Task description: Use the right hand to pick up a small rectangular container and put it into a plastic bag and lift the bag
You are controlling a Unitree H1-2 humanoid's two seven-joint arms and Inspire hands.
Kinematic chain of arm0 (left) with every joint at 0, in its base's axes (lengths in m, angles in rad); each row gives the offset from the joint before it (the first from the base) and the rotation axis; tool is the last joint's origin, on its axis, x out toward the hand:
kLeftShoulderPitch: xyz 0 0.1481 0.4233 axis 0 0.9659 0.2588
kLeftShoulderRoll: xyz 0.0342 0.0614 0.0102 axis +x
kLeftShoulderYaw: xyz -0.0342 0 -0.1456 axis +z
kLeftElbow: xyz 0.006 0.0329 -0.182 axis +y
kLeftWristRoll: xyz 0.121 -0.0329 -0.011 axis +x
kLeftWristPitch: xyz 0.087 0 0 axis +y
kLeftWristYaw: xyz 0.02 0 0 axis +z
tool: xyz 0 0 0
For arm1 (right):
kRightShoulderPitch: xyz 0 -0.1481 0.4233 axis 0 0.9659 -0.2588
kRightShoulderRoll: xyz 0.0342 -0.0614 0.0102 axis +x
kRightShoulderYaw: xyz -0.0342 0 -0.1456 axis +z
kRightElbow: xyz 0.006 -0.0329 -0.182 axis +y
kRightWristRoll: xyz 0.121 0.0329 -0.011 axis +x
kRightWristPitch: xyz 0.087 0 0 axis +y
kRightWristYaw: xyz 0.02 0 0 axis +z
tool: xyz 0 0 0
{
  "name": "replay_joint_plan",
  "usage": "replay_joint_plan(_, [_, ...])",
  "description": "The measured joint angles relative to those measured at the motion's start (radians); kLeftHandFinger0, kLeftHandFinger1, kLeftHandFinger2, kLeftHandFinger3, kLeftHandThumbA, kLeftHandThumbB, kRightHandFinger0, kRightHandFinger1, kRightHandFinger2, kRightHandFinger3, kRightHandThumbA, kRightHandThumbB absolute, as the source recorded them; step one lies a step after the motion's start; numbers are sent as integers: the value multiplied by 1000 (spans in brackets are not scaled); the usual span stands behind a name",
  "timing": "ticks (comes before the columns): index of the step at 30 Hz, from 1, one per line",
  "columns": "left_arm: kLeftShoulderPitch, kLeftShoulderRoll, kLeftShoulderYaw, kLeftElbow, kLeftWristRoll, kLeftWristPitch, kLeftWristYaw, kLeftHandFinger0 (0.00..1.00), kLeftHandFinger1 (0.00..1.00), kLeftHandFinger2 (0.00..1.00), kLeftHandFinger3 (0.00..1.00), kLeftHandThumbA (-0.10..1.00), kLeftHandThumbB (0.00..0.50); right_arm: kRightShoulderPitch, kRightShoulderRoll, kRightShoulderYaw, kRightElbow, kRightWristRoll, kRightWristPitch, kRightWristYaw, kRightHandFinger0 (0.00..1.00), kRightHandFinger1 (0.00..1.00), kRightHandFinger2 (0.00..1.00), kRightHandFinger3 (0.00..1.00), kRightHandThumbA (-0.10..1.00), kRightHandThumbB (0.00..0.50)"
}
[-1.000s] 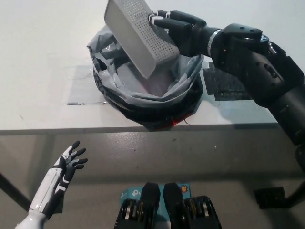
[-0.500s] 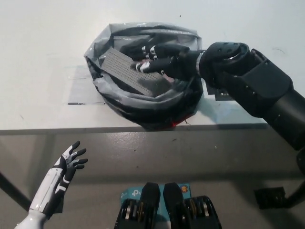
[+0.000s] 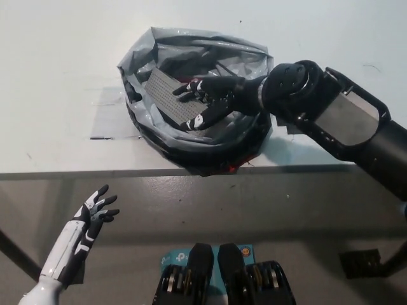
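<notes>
The grey plastic bag (image 3: pixel 191 147) will bunch inward and its opening will get narrower when I lift it by one side, because the bag's creased rim (image 3: pixel 253 52) stands loose and limp.
The grey plastic bag (image 3: pixel 249 54) sits open on the white table (image 3: pixel 57 57), its rim rolled down over a dark lining. The small rectangular grey container (image 3: pixel 166 94) lies tilted inside the bag, toward its left side. My black right hand (image 3: pixel 208 101) reaches into the bag from the right, with fingers spread against the container's right end and not closed round it. My white left hand (image 3: pixel 93 216) rests low at the left, below the table's front edge, fingers apart and holding nothing.
A clear taped patch (image 3: pixel 108 117) lies on the table just left of the bag. The table's front edge (image 3: pixel 95 173) runs across the picture below the bag, with grey floor beneath. My right forearm (image 3: pixel 343 121) crosses the table's right part.
The right hand came down from above the bag with the container and set it inside. Its fingers have now spread off the container. The left hand has hardly moved.
</notes>
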Motion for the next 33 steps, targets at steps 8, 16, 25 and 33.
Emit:
replay_joint_plan(8, [-5, 1, 1, 1, 0, 0, -5, 841, 820, 916, 1000, 1000, 139, -2, -40, -38, -150, -153, 0, -8, 1000, 1000, 1000, 1000, 982, 425])
replay_joint_plan(16, [-6, 2, 1, 1, 0, -1, -7, 853, 827, 915, 1000, 1000, 135, -15, -69, -234, -312, -314, -35, -82, 1000, 1000, 1000, 1000, 1000, 361])
replay_joint_plan(25, [-9, 3, 1, 2, 0, -3, -7, 843, 819, 910, 1000, 1000, 130, -22, -66, -318, -282, -477, -85, -147, 1000, 1000, 1000, 1000, 902, 352])
replay_joint_plan(33, [-9, 3, 1, 2, 1, -3, -7, 844, 819, 909, 1000, 1000, 129, -23, -44, -316, 2, -602, -139, -180, 1000, 1000, 1000, 1000, 900, 380])
